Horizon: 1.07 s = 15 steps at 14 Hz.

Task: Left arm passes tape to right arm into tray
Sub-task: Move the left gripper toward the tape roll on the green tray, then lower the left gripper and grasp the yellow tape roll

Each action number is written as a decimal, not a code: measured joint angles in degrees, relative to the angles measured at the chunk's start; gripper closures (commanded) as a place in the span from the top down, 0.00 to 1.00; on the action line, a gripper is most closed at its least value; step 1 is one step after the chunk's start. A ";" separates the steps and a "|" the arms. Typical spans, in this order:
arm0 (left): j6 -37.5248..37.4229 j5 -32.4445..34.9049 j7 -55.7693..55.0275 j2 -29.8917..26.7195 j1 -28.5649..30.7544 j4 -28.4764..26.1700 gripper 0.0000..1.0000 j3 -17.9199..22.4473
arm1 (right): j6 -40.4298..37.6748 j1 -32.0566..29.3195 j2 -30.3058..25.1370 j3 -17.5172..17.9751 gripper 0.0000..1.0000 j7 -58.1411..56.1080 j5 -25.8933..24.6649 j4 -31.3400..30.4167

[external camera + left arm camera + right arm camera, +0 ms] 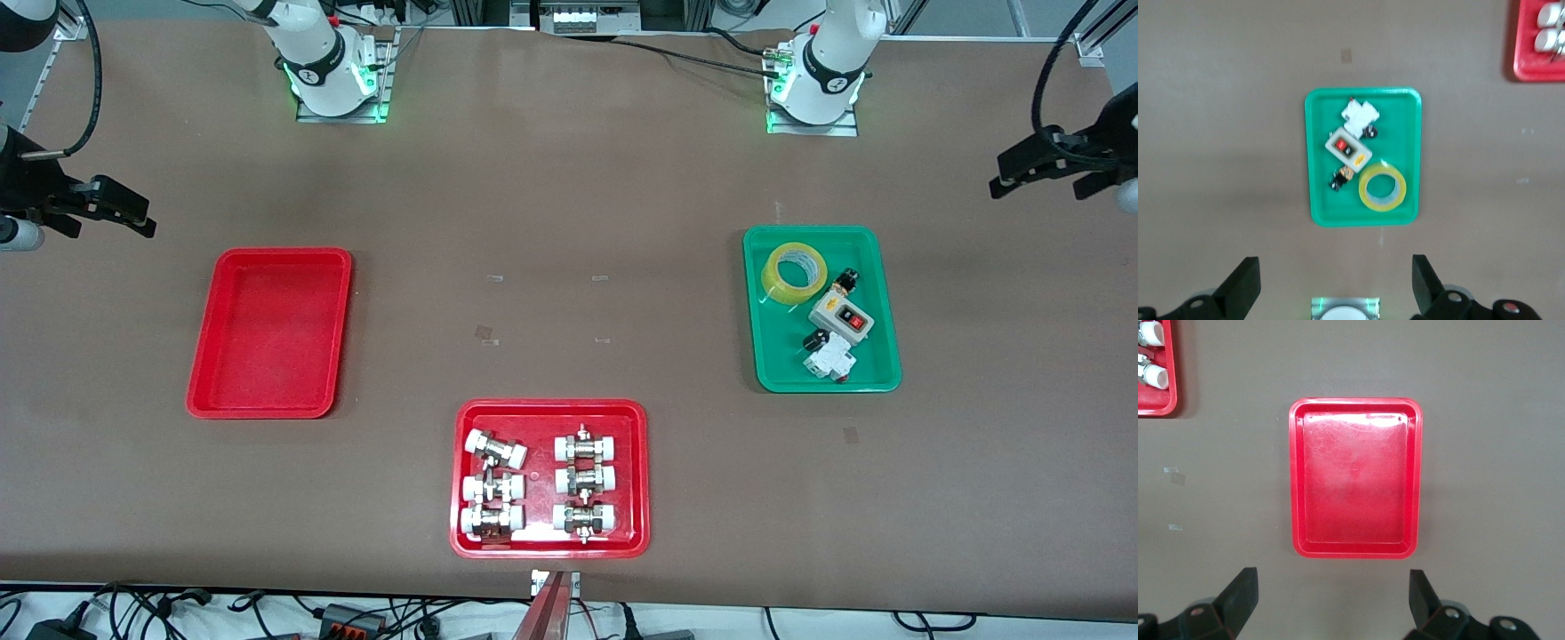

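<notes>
The yellow tape roll (795, 273) will come away by itself when I lift it, because a thin green gap (817, 299) separates it from the grey switch box.
The yellow tape roll (794, 273) lies flat in the green tray (827, 386), at the tray's end nearer the robots' bases; it also shows in the left wrist view (1382, 187). The plain red tray (271, 333) lies empty toward the right arm's end of the table and shows in the right wrist view (1356, 477). My left gripper (1036, 182) hangs open and empty, high over the table's edge at the left arm's end (1336, 280). My right gripper (102, 218) hangs open and empty, high over the table's edge at the right arm's end (1331, 597).
A grey switch box with a red rocker (841, 316) and a white breaker (829, 363) share the green tray with the tape. A red tray of white-capped metal fittings (549, 405) sits mid-table, nearest the front camera. Small tape marks dot the brown tabletop.
</notes>
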 measured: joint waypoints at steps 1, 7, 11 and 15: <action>-0.97 0.00 0.00 0.69 -0.02 -0.81 1.00 -0.15 | 0.02 0.00 0.00 0.00 1.00 0.00 0.00 0.27; 6.45 -2.20 0.00 3.85 -0.03 -15.88 1.00 -0.53 | -0.06 0.04 0.00 0.00 1.00 -0.03 0.00 1.07; 23.29 -3.04 -0.06 4.09 -0.06 -31.48 1.00 -2.24 | -0.11 0.08 0.05 0.00 1.00 -0.03 0.00 1.08; 41.90 -3.07 -0.15 4.96 -0.06 -47.11 1.00 -2.57 | -0.10 0.08 0.27 0.00 1.00 -0.03 0.00 1.08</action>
